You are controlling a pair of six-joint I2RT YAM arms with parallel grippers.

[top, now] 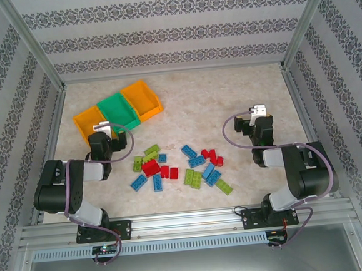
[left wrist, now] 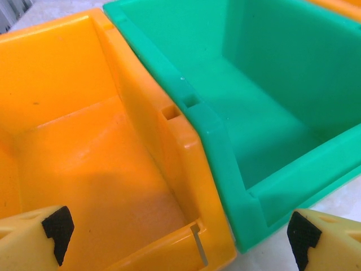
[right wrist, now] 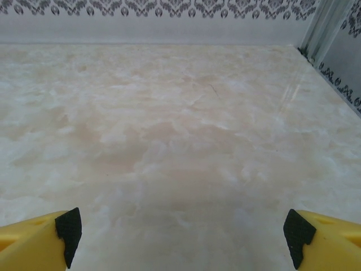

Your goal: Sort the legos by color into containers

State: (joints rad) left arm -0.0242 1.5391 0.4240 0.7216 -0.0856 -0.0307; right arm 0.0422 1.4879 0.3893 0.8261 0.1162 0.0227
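Note:
Next, my left gripper grips the near orange bin's outside and moves the row inward, since the row of bins stands slanted, far from my right gripper.
Three containers stand in a row at the back left: an orange bin, a green bin and a second orange bin. The legos lie loose mid-table in red, blue and lime green. My left gripper hovers open over the near edge where the left orange bin meets the green bin, and both bins look empty inside. Nothing is between the left gripper's fingers. At the right, my right gripper is open over bare table, holding nothing.
Patterned walls and metal posts ring the marble-look table. The brick pile spreads between the two arms, nearer the front rail. Open tabletop stretches behind the right gripper to the back wall.

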